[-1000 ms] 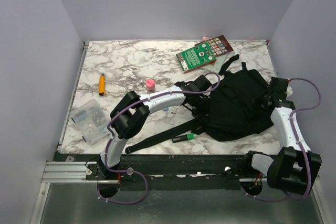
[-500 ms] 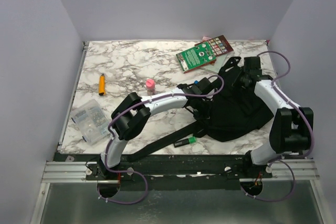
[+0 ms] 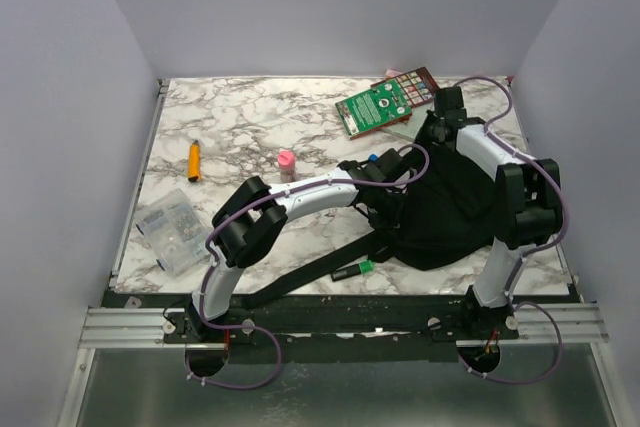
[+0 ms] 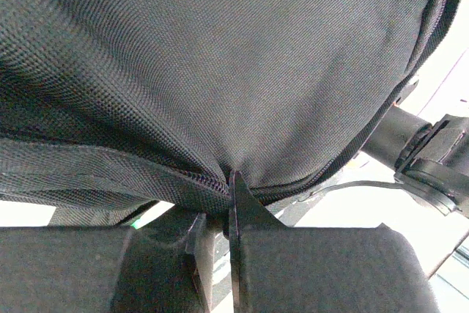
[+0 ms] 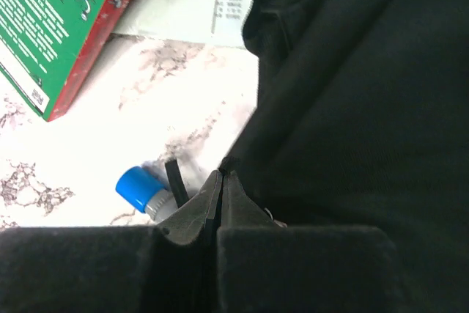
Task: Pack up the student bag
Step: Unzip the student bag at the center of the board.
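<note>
Next, my left gripper opens, since it is shut on the bag's zippered seam (image 4: 204,179), and goes to the green-capped marker (image 3: 352,270) while my right gripper stays at the bag.
The student bag (image 3: 450,202), a large black fabric backpack, lies at the right of the marble table, its long strap (image 3: 300,282) trailing to the front left. My left gripper (image 3: 372,187) is at the bag's left edge. In the left wrist view it (image 4: 223,181) is shut on the bag's zippered seam (image 4: 183,177), and black fabric (image 4: 220,56) fills the frame. My right gripper (image 3: 436,130) is at the bag's far top edge. In the right wrist view it (image 5: 221,175) is shut on the edge of the bag (image 5: 352,108).
A green-covered book (image 3: 378,105) lies over a red-edged one (image 3: 415,82) just behind the bag. A blue-capped tube (image 3: 372,158) lies by the bag's left edge, a green-capped black marker (image 3: 352,270) in front. A pink item (image 3: 286,162), orange marker (image 3: 194,159) and clear box (image 3: 172,232) lie to the left.
My right arm has swung from the bag's right side to its far top edge. My left gripper has shifted slightly along the bag's left edge, and the marker moved a little.
</note>
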Controlling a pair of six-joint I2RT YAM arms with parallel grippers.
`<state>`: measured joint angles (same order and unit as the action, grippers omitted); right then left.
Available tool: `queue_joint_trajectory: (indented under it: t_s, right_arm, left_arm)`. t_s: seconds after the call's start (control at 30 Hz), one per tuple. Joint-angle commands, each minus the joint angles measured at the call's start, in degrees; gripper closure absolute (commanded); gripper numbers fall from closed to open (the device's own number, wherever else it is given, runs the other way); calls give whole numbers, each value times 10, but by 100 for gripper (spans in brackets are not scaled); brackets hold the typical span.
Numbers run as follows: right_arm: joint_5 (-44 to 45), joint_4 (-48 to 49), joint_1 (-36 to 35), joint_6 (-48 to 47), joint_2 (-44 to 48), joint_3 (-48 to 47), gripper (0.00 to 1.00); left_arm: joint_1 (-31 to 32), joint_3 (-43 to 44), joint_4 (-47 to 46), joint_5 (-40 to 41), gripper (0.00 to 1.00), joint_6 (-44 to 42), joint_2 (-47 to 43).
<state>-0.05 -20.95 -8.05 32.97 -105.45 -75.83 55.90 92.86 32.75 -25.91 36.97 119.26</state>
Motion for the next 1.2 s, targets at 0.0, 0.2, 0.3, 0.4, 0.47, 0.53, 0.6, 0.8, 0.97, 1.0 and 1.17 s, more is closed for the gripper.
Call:
queue_joint_trajectory:
  t_s: [0.0,0.2,0.3,0.4,0.47,0.53,0.6,0.8,0.97,1.0,1.17]
  right_arm:
    - [-46,33,-13,26,-41,-59,99]
    - [-17,-32,-13,-32,-12,-67,82]
    - [57,-87,-13,-60,30,-49,63]
    - [114,-111,-13,-74,89,8,50]
    - [97,-106,-13,-73,142,63,45]
    - [60,-104,-13,-77,190,115,40]
    - [52,-105,-13,-75,233,166,35]
    - [55,-131,-13,-83,321,219,27]
    - [72,-136,-13,-76,353,229,25]
    - [91,-132,-13,-75,353,229,22]
    - [144,-127,-2,-65,307,195,16]
  left_arm:
    - [11,0,6,-6,100,-10,2]
    - [10,4,10,-4,100,-10,-5]
    - [8,5,12,1,100,-10,-6]
    - [1,6,12,-9,100,-3,-2]
    - [-6,8,12,-12,100,-1,-1]
    - [-12,6,12,-2,100,-1,-5]
    - [-13,6,12,11,100,-8,-12]
    - [-12,3,11,47,67,-29,-46]
    - [-12,-5,10,75,39,-64,-93]
    - [-12,-5,10,77,39,-74,-99]
    - [-12,-12,10,55,28,-77,-101]
